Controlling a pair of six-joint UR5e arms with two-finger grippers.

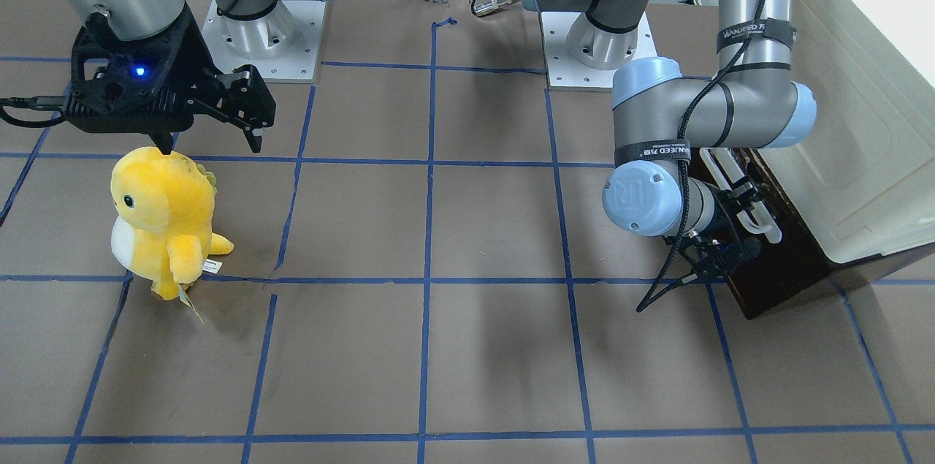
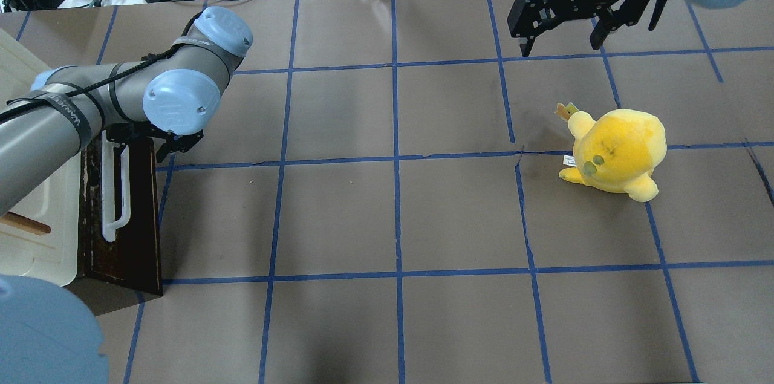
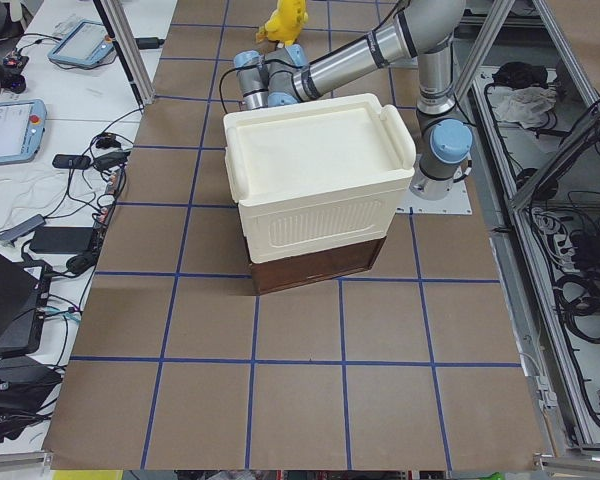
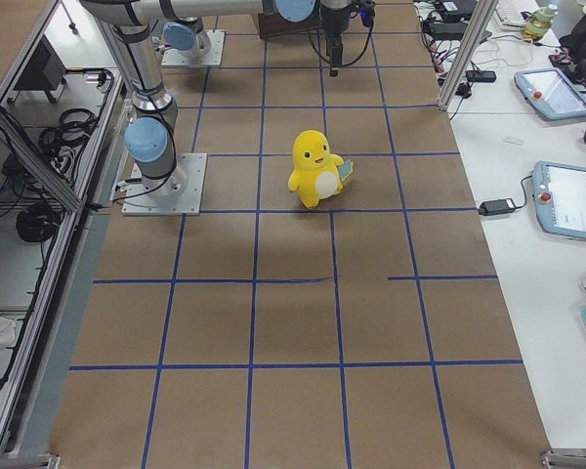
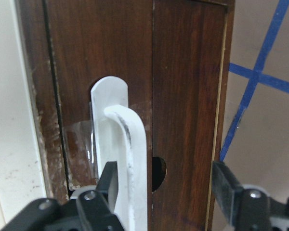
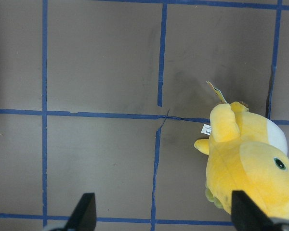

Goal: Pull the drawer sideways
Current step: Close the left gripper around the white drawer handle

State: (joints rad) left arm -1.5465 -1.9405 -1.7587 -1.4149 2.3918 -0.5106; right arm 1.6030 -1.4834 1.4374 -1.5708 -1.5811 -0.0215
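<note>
A thin dark gap (image 5: pixel 57 96) shows all along the edge of the dark brown drawer, so the drawer (image 1: pixel 778 266) will slide straight out freely when the robot pulls the drawer's handle.
The dark brown drawer (image 2: pixel 130 221) sits under the cream-white cabinet (image 2: pixel 36 233) at the table's left end; it also shows in the front view (image 1: pixel 789 270). Its long white bar handle (image 5: pixel 130 154) runs along the front. My left gripper (image 5: pixel 166 187) is open at the handle's end. One finger (image 5: pixel 108 178) sits beside the bar and the other finger (image 5: pixel 226 185) is well clear of it. In the overhead view the wrist hides most of the left gripper (image 2: pixel 172 143). My right gripper (image 2: pixel 562 39) is open and empty, high above the table.
A yellow plush toy (image 2: pixel 617 151) stands on the right half of the brown, blue-taped table, just below my right gripper (image 1: pixel 212 131). It also shows in the right wrist view (image 6: pixel 250 163). Cables and boxes lie beyond the far edge.
</note>
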